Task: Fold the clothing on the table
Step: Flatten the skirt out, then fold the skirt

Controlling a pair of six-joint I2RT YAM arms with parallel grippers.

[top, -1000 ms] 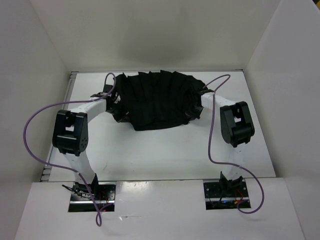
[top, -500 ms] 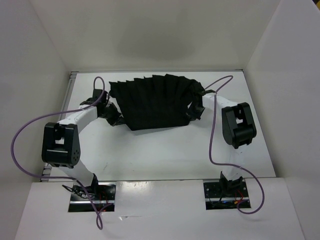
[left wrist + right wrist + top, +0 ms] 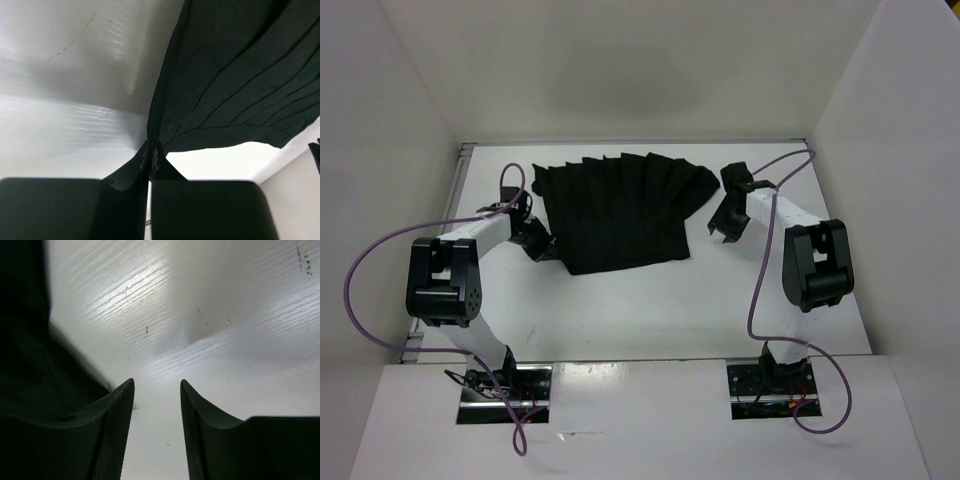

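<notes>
My gripper will lift the black clothing (image 3: 620,212) over, and the clothing will fold with its wavy corners sticking out, because the clothing's far pleated edge (image 3: 625,160) spreads wider than the clothing's near edge.
The black pleated clothing (image 3: 620,212) lies spread on the white table (image 3: 650,300), toward the back left. My left gripper (image 3: 544,247) is shut on the clothing's near-left corner; in the left wrist view the fingertips (image 3: 159,152) pinch the fabric edge and the clothing (image 3: 240,70) fans out beyond them. My right gripper (image 3: 724,228) hovers just right of the clothing's right edge, apart from it. In the right wrist view that gripper (image 3: 157,386) is open over bare table (image 3: 225,315), with nothing between its fingers and the clothing (image 3: 25,370) dark at the left.
White upright walls (image 3: 400,120) close in the table on the left, back and right. Purple cables (image 3: 752,290) loop from both arms. A thin metal edge (image 3: 460,190) runs along the table's left side. The arm bases (image 3: 505,385) sit at the near edge.
The right gripper has opened, let go of the clothing and drawn off to the right. The left gripper pulled its corner toward the near left, and the clothing now lies flatter.
</notes>
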